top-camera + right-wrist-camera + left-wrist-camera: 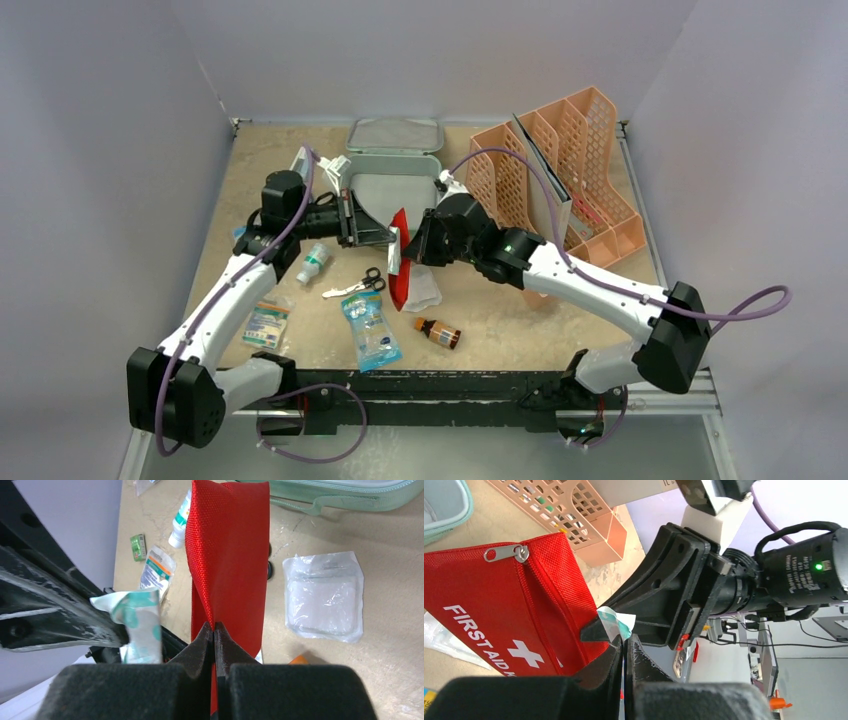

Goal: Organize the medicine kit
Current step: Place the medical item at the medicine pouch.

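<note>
The robot's right gripper is keeping the red pouch's opening open next to the packet, so the left gripper should go on moving the packet in until it is inside.
The mint-green medicine kit lies open at the back middle of the table, its lid folded back behind it. In front of it the red FIRST AID pouch is held up above the table, with my right gripper shut on its upper edge; the right wrist view shows the jaws pinching the red fabric. My left gripper is shut on a small white and teal packet, right beside the pouch and touching distance from the right gripper. The packet hangs left of the pouch.
A peach mesh file rack stands at the back right. Loose on the table are scissors, a blue packet, a brown bottle, a white bottle, a gauze packet and a clear plastic bag.
</note>
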Controlling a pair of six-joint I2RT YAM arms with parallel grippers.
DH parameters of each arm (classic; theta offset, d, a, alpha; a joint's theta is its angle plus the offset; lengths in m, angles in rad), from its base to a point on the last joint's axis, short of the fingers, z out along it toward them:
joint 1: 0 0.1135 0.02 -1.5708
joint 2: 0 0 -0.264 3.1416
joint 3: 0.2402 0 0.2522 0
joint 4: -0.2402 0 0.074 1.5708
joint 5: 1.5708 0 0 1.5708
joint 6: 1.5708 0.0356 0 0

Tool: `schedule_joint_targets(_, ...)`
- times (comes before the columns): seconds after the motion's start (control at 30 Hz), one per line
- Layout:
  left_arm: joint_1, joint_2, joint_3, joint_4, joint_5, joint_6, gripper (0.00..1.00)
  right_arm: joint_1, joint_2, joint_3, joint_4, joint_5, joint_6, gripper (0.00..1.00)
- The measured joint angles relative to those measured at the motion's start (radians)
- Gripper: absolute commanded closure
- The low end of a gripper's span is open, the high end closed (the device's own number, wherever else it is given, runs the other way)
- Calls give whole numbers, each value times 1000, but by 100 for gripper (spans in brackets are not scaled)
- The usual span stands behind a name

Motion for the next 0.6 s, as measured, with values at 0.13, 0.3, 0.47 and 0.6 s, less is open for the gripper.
schedule_joint_targets(0.13,-22,12,-5,1,-35,4,100,0,-11,0,10,0,6,100)
schedule_joint_targets(0.3,-31,43,-9,-15,-79,42,100,0,-33,0,26,4,6,100)
schedule_joint_targets(0.47,-50,68,-6,-108,-153,116,100,-1,-43,0,39,4,5,100)
schedule_joint_targets(0.6,-73,69,13,-170,-208,171,100,-1,-43,0,41,3,5,100)
